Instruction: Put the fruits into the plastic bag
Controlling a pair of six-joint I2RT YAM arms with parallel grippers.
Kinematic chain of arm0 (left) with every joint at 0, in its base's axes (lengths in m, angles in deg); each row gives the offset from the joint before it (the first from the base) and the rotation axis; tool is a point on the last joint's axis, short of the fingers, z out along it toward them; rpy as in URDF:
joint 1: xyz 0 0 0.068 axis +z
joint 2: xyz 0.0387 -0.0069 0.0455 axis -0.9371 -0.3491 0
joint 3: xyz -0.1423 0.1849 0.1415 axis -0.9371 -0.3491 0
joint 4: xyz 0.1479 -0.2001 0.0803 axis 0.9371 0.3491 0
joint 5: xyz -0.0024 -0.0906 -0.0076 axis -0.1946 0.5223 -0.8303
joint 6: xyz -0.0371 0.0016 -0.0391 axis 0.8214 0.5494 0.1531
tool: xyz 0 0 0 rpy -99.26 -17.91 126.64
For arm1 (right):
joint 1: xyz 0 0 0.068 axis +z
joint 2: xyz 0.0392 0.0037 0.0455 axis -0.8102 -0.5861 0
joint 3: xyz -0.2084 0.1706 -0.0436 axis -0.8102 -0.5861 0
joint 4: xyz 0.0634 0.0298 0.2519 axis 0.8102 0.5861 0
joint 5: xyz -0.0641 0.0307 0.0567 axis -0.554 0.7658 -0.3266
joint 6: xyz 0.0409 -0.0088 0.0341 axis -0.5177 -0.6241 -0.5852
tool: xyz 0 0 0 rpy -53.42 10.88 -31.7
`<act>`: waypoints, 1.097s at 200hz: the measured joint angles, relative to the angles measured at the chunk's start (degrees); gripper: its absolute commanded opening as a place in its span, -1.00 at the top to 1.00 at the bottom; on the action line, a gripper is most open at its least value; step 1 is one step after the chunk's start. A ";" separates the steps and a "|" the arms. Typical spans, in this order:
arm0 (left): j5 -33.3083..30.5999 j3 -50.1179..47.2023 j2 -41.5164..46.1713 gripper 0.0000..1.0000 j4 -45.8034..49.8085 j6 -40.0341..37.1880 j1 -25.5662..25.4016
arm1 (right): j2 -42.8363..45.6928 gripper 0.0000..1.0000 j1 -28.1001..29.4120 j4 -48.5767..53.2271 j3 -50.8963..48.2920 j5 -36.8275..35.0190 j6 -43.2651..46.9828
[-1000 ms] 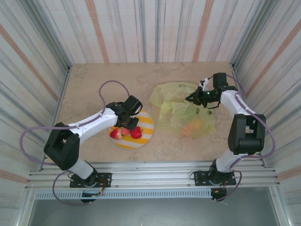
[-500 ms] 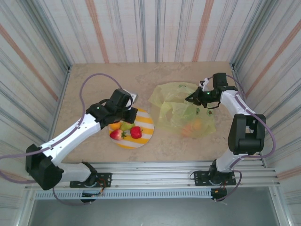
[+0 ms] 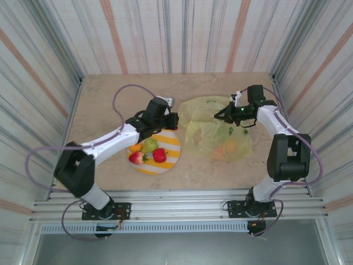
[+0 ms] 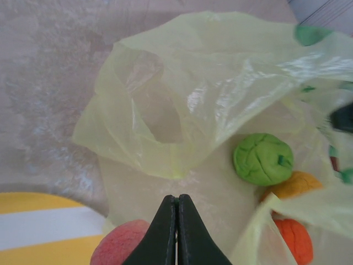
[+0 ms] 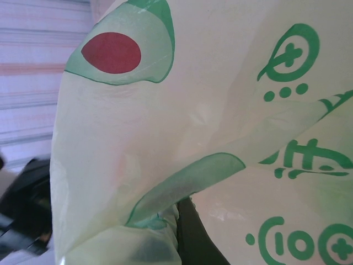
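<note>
I see the plastic bag's opening (image 4: 212, 179) wide in front of the pink-red fruit, so I should keep moving my left gripper inside and release it near the bag's green fruit (image 4: 263, 159).
The yellow plastic bag (image 3: 212, 132) lies right of centre, and my right gripper (image 3: 223, 115) is shut on its upper rim, holding it up. In the right wrist view the printed plastic bag (image 5: 165, 121) drapes over my right gripper (image 5: 185, 223). My left gripper (image 3: 169, 119) is shut at the bag's left edge. The left wrist view shows my left gripper (image 4: 177, 199) holding a pink-red fruit over the plastic bag (image 4: 182, 99). Inside lie a green fruit (image 4: 263, 158) and two oranges (image 4: 293, 185). A pink-red fruit (image 4: 118, 243) sits just left of the fingers.
The striped plate (image 3: 171, 148) sits left of the bag and holds a green fruit (image 3: 149, 145), an orange (image 3: 135, 147), a red-yellow fruit (image 3: 135, 158) and a red one (image 3: 159, 155). Striped walls close in the table on three sides.
My left arm has swung from over the plate up and to the right, reaching the bag's left edge. My right gripper has shifted slightly left with the bag's rim.
</note>
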 measured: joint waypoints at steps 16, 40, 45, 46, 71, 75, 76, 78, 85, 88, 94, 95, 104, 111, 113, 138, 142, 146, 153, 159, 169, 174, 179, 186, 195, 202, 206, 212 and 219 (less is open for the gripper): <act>1.81 1.81 -4.44 1.00 -2.43 1.97 -0.02 | 0.00 1.00 0.17 0.00 0.00 0.39 0.00; 4.37 3.45 -8.52 1.00 -5.90 5.03 -1.18 | 0.00 1.00 0.42 -0.02 0.00 0.79 -0.04; 4.85 3.63 -9.05 1.00 -6.62 5.57 -1.68 | 0.00 1.00 0.42 -0.02 0.00 0.96 -0.04; 4.96 3.67 -9.14 1.00 -6.75 5.75 -1.81 | 0.00 1.00 0.42 -0.04 0.00 1.01 -0.07; 8.00 5.46 -12.13 1.00 -10.14 8.96 -3.74 | 0.00 1.00 0.70 -0.44 0.00 2.12 -0.11; 8.44 5.77 -12.57 1.00 -10.69 9.35 -3.87 | 0.00 1.00 0.76 -0.50 0.00 2.21 -0.13; 8.68 5.88 -12.74 1.00 -10.97 9.55 -3.91 | 0.00 1.00 0.76 -0.52 0.00 2.23 -0.13; 8.94 6.03 -13.00 1.00 -11.26 9.86 -4.02 | 0.00 1.00 0.79 -0.57 0.00 2.29 -0.13; 9.79 6.54 -13.79 1.00 -12.22 10.78 -4.15 | 0.00 1.00 0.83 -0.66 0.00 2.38 -0.15; 10.08 6.71 -14.08 1.00 -12.61 11.06 -4.17 | 0.00 1.00 0.94 -0.70 0.00 2.38 -0.17; 10.69 7.06 -14.60 1.00 -13.25 11.76 -4.22 | 0.00 1.00 1.01 -0.72 0.00 2.38 -0.31; 10.73 7.10 -14.67 1.00 -13.31 11.85 -4.22 | 0.02 1.00 1.01 -0.74 0.00 2.40 -0.31; 11.63 7.56 -15.50 1.00 -14.45 12.81 -4.50 | 0.02 1.00 1.05 -0.87 0.00 2.38 -0.42; 11.96 7.85 -15.96 1.00 -15.10 13.40 -4.61 | 0.02 1.00 1.05 -1.03 0.00 2.38 -0.52; 12.07 7.91 -16.09 1.00 -15.30 13.64 -4.66 | 0.02 1.00 1.05 -1.07 0.00 2.38 -0.52; 13.07 8.28 -17.11 1.00 -17.81 15.39 -6.08 | 0.00 1.00 1.22 -2.40 0.00 2.51 -1.22; 13.22 8.52 -17.33 1.00 -18.18 15.58 -6.27 | 0.02 1.00 1.31 -2.64 0.00 2.62 -1.46; 13.27 8.83 -17.75 1.00 -18.56 15.72 -6.47 | 0.02 1.00 1.40 -2.86 0.00 2.75 -1.68; 13.33 9.60 -18.64 1.00 -19.32 15.93 -6.82 | 0.02 1.00 1.55 -3.21 0.00 2.86 -1.95; 13.35 10.29 -19.52 1.00 -19.80 15.98 -7.10 | 0.02 1.00 1.77 -3.45 0.00 2.95 -2.03; 13.40 11.39 -21.18 1.00 -20.87 16.17 -7.48 | 0.02 1.00 1.86 -3.72 0.00 3.02 -2.08; 13.38 11.82 -21.99 1.00 -21.20 16.20 -7.56 | 0.02 1.00 1.99 -3.80 0.00 3.04 -2.10; 13.38 12.17 -22.77 0.99 -21.64 16.24 -7.61 | 0.00 1.00 2.12 -3.87 0.00 3.04 -2.10; 13.38 12.68 -23.85 0.97 -21.94 16.35 -7.65 | 0.02 1.00 2.14 -3.89 0.00 3.04 -2.23; 13.27 13.14 -25.05 0.95 -22.18 16.35 -7.72 | 0.02 1.00 2.14 -3.89 0.00 3.04 -2.27; 13.25 13.18 -25.73 0.93 -22.23 16.37 -7.72 | 0.00 1.00 2.14 -3.91 0.00 3.02 -2.29; 13.25 13.18 -26.05 0.92 -22.21 16.37 -7.72 | 0.02 1.00 2.14 -3.89 0.00 3.02 -2.29; 13.22 13.18 -26.40 0.90 -22.21 16.37 -7.69 | 0.02 1.00 2.14 -3.89 0.00 3.02 -2.29; 13.22 13.18 -26.69 0.87 -22.21 16.35 -7.69 | 0.02 1.00 2.12 -3.89 0.00 2.99 -2.29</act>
